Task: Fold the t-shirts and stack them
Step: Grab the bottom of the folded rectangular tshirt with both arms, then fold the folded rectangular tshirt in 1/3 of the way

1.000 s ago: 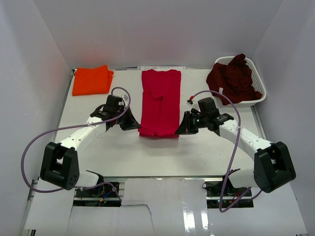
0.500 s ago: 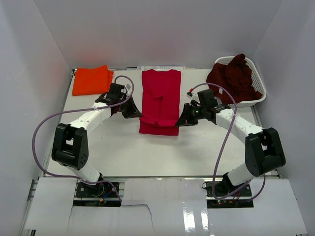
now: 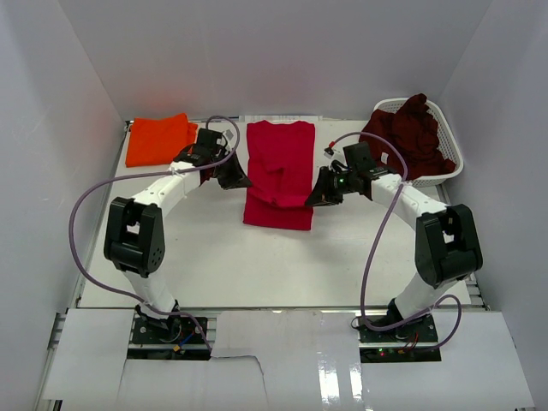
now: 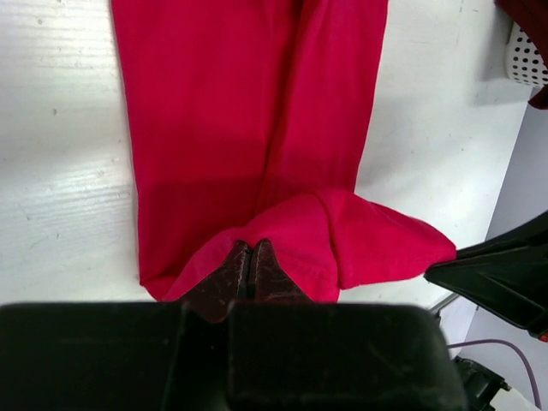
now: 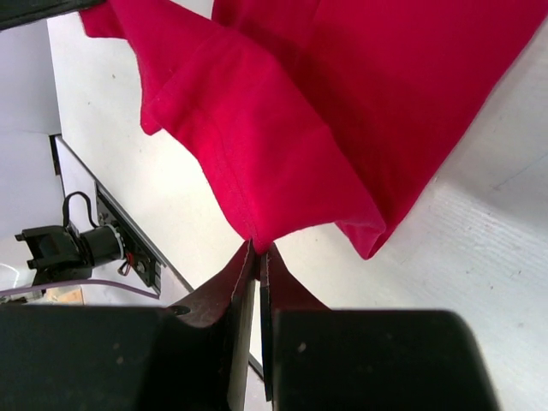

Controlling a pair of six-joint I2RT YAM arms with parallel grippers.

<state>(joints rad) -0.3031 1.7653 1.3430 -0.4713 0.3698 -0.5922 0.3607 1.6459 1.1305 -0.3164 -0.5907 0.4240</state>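
Note:
The crimson red t-shirt's lifted near edge (image 3: 279,196) reaches across the t-shirt's width. My left gripper should go on carrying its corner onward until the corner lies over the t-shirt's middle (image 3: 278,170).
The crimson red t-shirt (image 3: 279,171) lies as a long strip in the middle of the table. My left gripper (image 3: 241,181) is shut on its near left corner (image 4: 274,248), lifted and carried over the strip. My right gripper (image 3: 313,199) is shut on its near right corner (image 5: 257,231), lifted the same way. The near end is folded partway toward the far end. The orange t-shirt (image 3: 159,139) lies folded at the far left. The dark maroon t-shirt (image 3: 404,137) with a small white tag is heaped in the basket.
The white lattice basket (image 3: 451,154) stands at the far right, its corner showing in the left wrist view (image 4: 529,53). White walls close the table on three sides. Purple cables loop from both arms.
Both grippers have moved away from me toward the far end, carrying the red shirt's near edge up and over the strip. The visible strip has grown shorter.

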